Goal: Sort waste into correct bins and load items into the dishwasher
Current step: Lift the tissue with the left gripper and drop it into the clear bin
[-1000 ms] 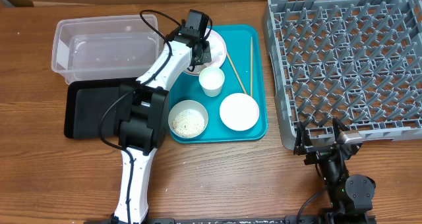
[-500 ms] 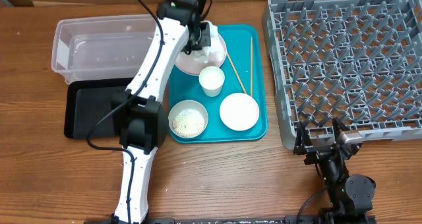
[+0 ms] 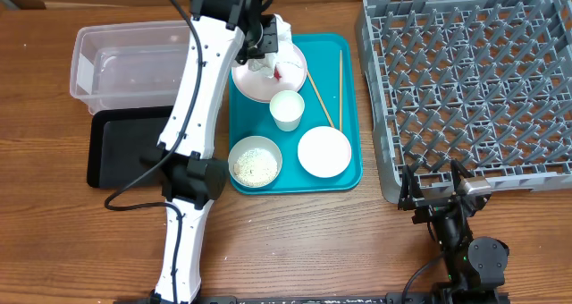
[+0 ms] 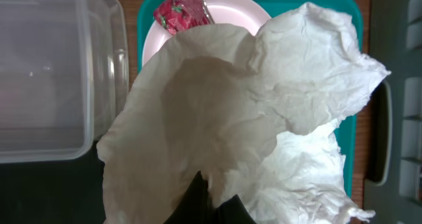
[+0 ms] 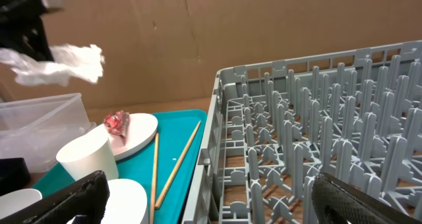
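I should go on taking the white napkin (image 3: 284,41) into the clear tub (image 3: 134,67) with my left gripper and let go there. The napkin hangs free of the red wrapper and the tub is open.
My left gripper (image 3: 265,38) is shut on the crumpled white napkin (image 3: 279,34), which hangs above the round white plate (image 3: 259,85). From the left wrist the napkin (image 4: 264,105) fills most of the view, with the dark fingertips (image 4: 198,191) pinched into its lower edge. The shiny red wrapper (image 3: 282,71) lies on the plate (image 4: 231,3), and the wrapper (image 4: 181,12) shows past the napkin. A rice-filled bowl (image 3: 255,161), an empty bowl (image 3: 323,151), a cup (image 3: 287,110) and two chopsticks (image 3: 339,76) sit on the teal tray (image 3: 349,174). My right gripper (image 3: 435,188) stands open at the grey dish rack's (image 3: 474,89) near edge.
The clear tub (image 3: 134,63) stands left of the teal tray, with the black tray (image 3: 125,147) in front of it. The tub's wall (image 4: 46,66) lies close left of the hanging napkin. The rack's pegs (image 5: 316,132) fill the right wrist view's right half.
My left arm has risen and drawn back from the plate with the napkin in its grip. The red wrapper now lies uncovered on the plate. The right arm has not moved.
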Controlling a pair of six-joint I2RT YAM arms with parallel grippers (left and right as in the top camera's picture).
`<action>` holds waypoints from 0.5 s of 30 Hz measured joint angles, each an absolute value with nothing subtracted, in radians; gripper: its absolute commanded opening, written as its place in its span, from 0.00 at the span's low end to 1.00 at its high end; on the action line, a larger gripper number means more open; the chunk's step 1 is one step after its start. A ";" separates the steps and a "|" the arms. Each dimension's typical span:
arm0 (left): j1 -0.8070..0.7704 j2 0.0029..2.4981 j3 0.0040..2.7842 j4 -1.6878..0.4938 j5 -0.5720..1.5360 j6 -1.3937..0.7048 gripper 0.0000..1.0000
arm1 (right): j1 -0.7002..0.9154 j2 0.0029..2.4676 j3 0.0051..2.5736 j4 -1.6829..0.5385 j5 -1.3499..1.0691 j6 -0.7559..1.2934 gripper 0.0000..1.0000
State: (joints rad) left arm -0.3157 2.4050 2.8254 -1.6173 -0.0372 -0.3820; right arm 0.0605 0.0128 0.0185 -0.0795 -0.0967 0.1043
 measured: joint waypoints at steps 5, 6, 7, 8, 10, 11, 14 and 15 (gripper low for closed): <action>-0.264 2.405 2.929 -1.680 -0.037 -0.378 0.04 | 0.060 0.013 0.019 -0.080 -0.097 0.104 1.00; -0.246 2.405 2.935 -1.682 -0.036 -0.376 0.04 | 0.061 0.013 0.019 -0.080 -0.097 0.104 1.00; -0.229 2.405 2.937 -1.684 -0.037 -0.374 0.04 | 0.061 0.013 0.019 -0.080 -0.097 0.104 1.00; -0.211 2.405 2.937 -1.684 -0.037 -0.371 0.04 | 0.060 0.013 0.019 -0.080 -0.097 0.104 1.00; -0.148 2.405 2.931 -1.684 -0.038 -0.366 0.04 | 0.061 0.013 0.019 -0.080 -0.097 0.104 1.00; -0.133 2.405 2.928 -1.681 -0.038 -0.366 0.04 | 0.060 0.013 0.019 -0.080 -0.097 0.104 1.00; -0.068 2.405 2.888 -1.647 -0.043 -0.366 0.04 | 0.061 0.013 0.019 -0.080 -0.097 0.104 1.00; -0.050 2.405 2.868 -1.629 -0.043 -0.365 0.04 | 0.061 0.013 0.019 -0.080 -0.097 0.104 1.00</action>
State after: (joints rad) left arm -0.0498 2.4050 2.8677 -1.6295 -0.0429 -0.3653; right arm 0.0608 0.0128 0.0185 -0.0795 -0.0967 0.1040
